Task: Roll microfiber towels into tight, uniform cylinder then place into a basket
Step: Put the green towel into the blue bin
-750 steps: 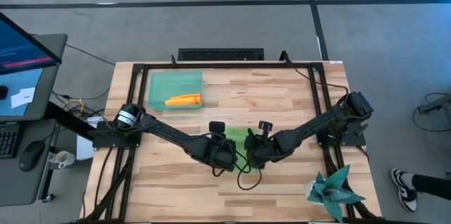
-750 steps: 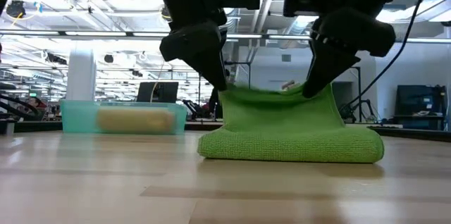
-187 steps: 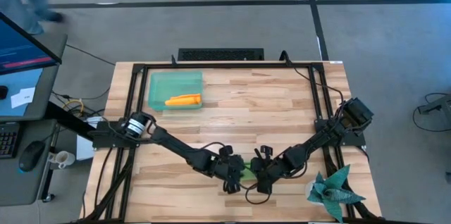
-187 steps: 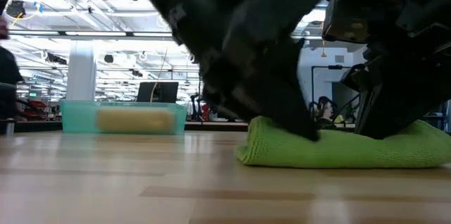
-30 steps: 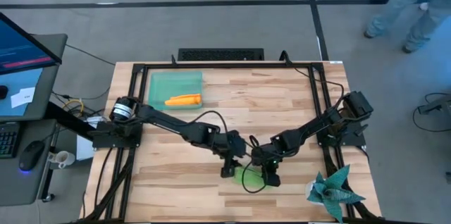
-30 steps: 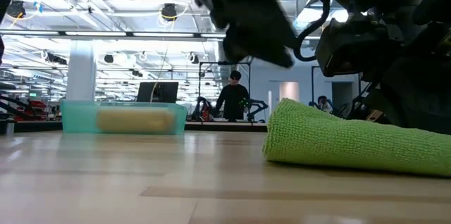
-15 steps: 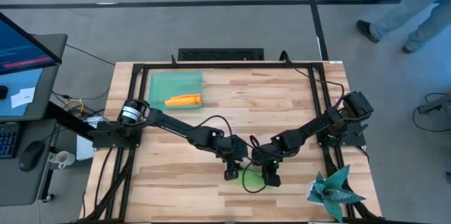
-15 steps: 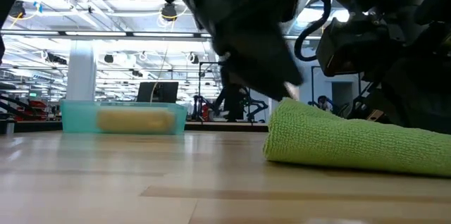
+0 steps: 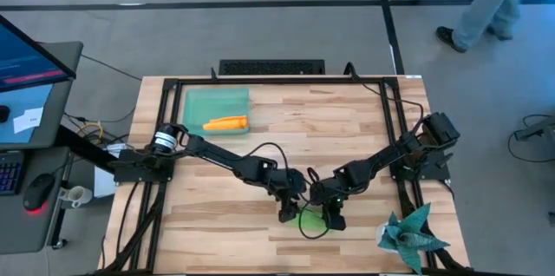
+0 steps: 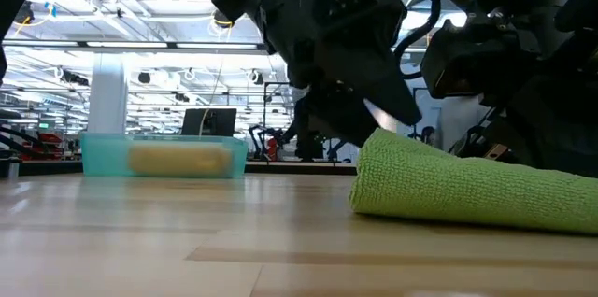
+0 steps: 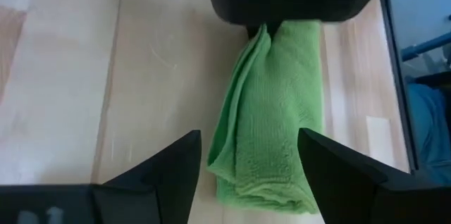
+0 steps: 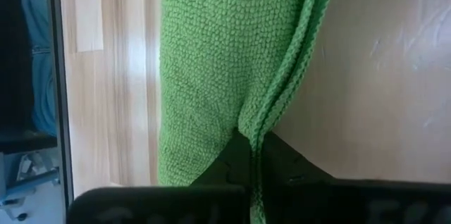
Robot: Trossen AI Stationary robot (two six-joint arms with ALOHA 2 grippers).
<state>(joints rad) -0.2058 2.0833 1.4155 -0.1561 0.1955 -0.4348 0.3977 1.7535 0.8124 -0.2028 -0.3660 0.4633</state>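
The green towel's loose end (image 10: 370,181) is between my left gripper's open fingers, and my right gripper holds the other end. My left gripper keeps going down until it closes on the seam (image 11: 230,151).
The lime green microfiber towel (image 9: 310,220), loosely rolled, lies on the table near its near edge and shows long and low in the low view (image 10: 467,190). My right gripper (image 12: 250,164) is shut on one end of it. My left gripper (image 11: 246,175) is open and slants down over the other end (image 11: 261,189), one finger on either side. The mint-green basket (image 9: 195,102) stands at the far left with the rolled orange towel (image 9: 225,123) lying in it. My right gripper pinches the layered edge of the green towel (image 12: 254,129) between its two shut fingers, at the roll's open seam near one end. The fingers slant down from above. Several layers show in the pinch. The towel lies on the table.
A teal spiky-leaved potted plant stands at the near right corner. The black frame rails (image 9: 390,120) run along the table's sides. A monitor and desk stand off the left edge. A person's legs (image 9: 486,7) show on the floor beyond the far right.
My left gripper has come down and a little toward the near edge, over the green towel's free end. The towel and my right gripper have also moved toward the near edge.
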